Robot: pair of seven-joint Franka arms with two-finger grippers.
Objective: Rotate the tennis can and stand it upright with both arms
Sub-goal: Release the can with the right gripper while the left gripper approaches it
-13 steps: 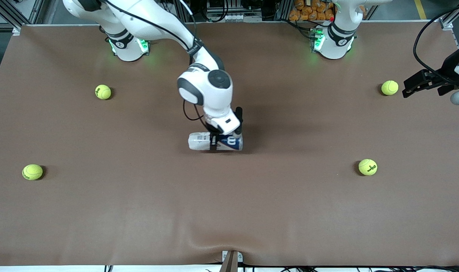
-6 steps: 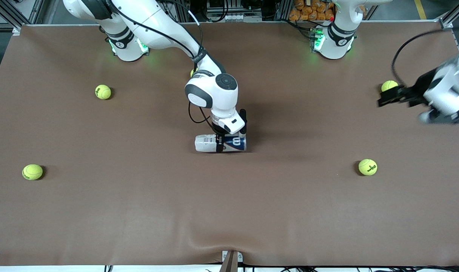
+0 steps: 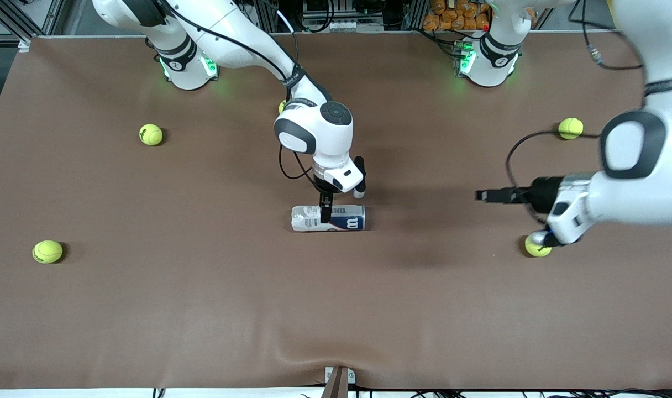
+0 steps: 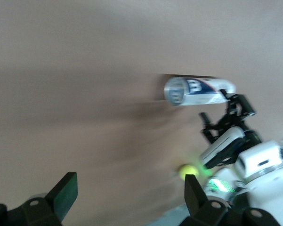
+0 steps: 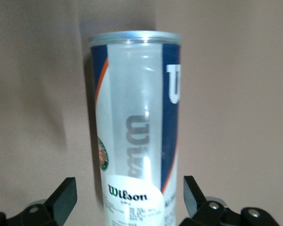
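Note:
I should back my right gripper off and then take the can's blue end [image 3: 360, 218] with my left gripper, because my right gripper is straddling the middle of the flat-lying tennis can [image 3: 337, 218].
The tennis can [image 3: 341, 219] lies on its side near the table's middle, with its blue "W" end toward the left arm's end of the table. My right gripper [image 3: 326, 214] is open and straddles the can's middle. In the right wrist view the can [image 5: 136, 141] sits between the fingers [image 5: 66, 195] with a gap on each side. My left gripper [image 3: 481, 195] is open and empty over the table, pointing at the can from the left arm's end. The left wrist view shows the can [image 4: 198, 91] side-on, well apart from that gripper [image 4: 129, 188].
Several yellow-green tennis balls lie scattered on the brown table [image 3: 203, 309]: one [image 3: 151, 134] and one [image 3: 47, 251] toward the right arm's end, one [image 3: 570, 128] toward the left arm's end, one [image 3: 536, 249] partly under the left arm, and one [image 3: 282, 105] by the right arm.
The right gripper shifted the can toward the left arm's end, then opened. The left arm swung in from the table's end toward the can.

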